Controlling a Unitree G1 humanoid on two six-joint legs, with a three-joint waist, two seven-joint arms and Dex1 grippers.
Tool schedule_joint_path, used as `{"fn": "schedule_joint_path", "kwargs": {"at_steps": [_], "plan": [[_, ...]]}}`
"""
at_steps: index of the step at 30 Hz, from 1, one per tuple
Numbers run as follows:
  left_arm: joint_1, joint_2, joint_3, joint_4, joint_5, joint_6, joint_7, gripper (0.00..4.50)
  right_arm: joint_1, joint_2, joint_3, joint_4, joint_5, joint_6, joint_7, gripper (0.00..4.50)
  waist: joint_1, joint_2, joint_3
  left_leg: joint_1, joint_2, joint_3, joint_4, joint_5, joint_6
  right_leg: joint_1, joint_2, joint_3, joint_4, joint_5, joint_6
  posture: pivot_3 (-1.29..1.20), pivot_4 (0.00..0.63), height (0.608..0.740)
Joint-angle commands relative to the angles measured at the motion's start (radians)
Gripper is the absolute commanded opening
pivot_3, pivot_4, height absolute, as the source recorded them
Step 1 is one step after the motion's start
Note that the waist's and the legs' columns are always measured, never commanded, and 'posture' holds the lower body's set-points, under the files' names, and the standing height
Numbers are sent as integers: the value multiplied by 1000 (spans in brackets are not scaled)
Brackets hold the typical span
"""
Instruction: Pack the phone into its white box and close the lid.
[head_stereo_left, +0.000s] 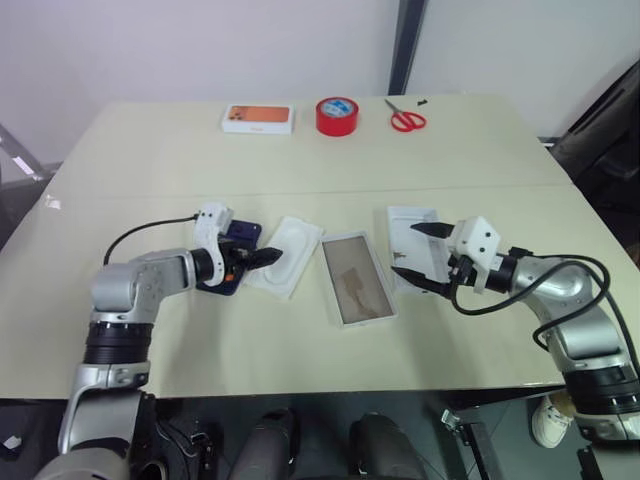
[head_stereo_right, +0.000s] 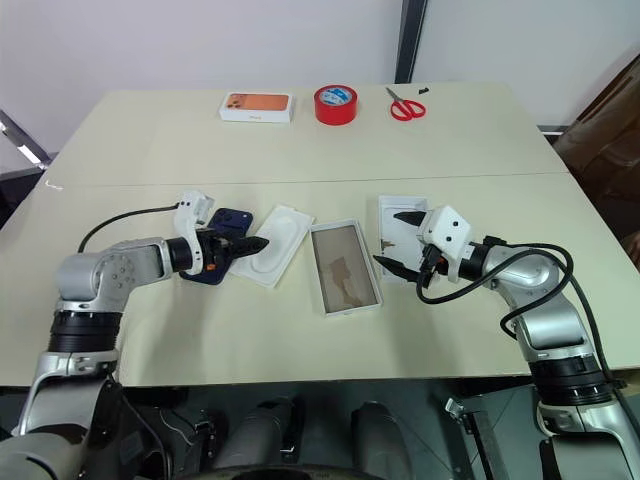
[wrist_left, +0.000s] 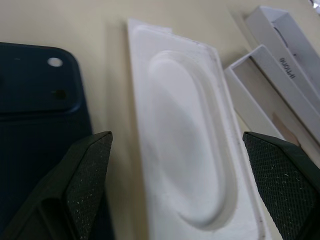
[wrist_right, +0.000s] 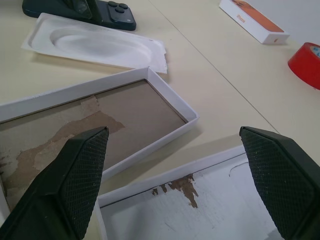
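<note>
The white insert's outline (head_stereo_left: 287, 257) is the same as the white box's opening (head_stereo_left: 358, 278). The insert will therefore settle inside the box and cover the box's torn tan bottom when I lower it.
The dark navy phone (head_stereo_left: 238, 238) lies flat on the table at the left, camera cluster up. My left gripper (head_stereo_left: 264, 259) hovers open over the phone's right edge and the white insert (wrist_left: 185, 145) beside it, nothing between its fingers. The white box (head_stereo_left: 355, 278) with its torn tan floor sits in the middle, empty. Right of it lies the lid (head_stereo_left: 408, 225), white inside with a small torn brown patch. My right gripper (head_stereo_left: 420, 254) stands open over the lid's near end, holding nothing.
At the far edge of the table are a white box with an orange picture (head_stereo_left: 258, 118), a red tape roll (head_stereo_left: 337, 115) and red scissors (head_stereo_left: 406, 120). Bare tabletop lies between those and the task's things.
</note>
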Motion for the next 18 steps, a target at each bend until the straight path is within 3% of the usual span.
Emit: {"fn": "schedule_joint_path", "kwargs": {"at_steps": [1, 11, 13, 18], "plan": [[-15, -4, 0, 19, -7, 44, 13, 4387, -20, -5, -24, -10, 1, -13, -8, 4390, 0, 0, 0, 0, 0, 0, 0, 0, 0, 0, 0, 0, 0, 0, 0, 0, 150, 734], [-66, -43, 2, 68, -33, 130, 19, 4387, 1, -5, -30, -29, 0, -9, -24, 4390, 0, 0, 0, 0, 0, 0, 0, 0, 0, 0, 0, 0, 0, 0, 0, 0, 150, 734], [-62, -49, 4, 77, -22, 122, 26, 3558, 1, -5, -29, -30, -1, -10, -26, 4500, 0, 0, 0, 0, 0, 0, 0, 0, 0, 0, 0, 0, 0, 0, 0, 0, 150, 734], [-50, -51, 22, 81, -18, 115, 37, 1006, 3, -7, -29, -31, -2, -10, -30, 4500, -1, 0, 0, 0, 0, 0, 0, 0, 0, 0, 0, 0, 0, 0, 0, 0, 150, 734]]}}
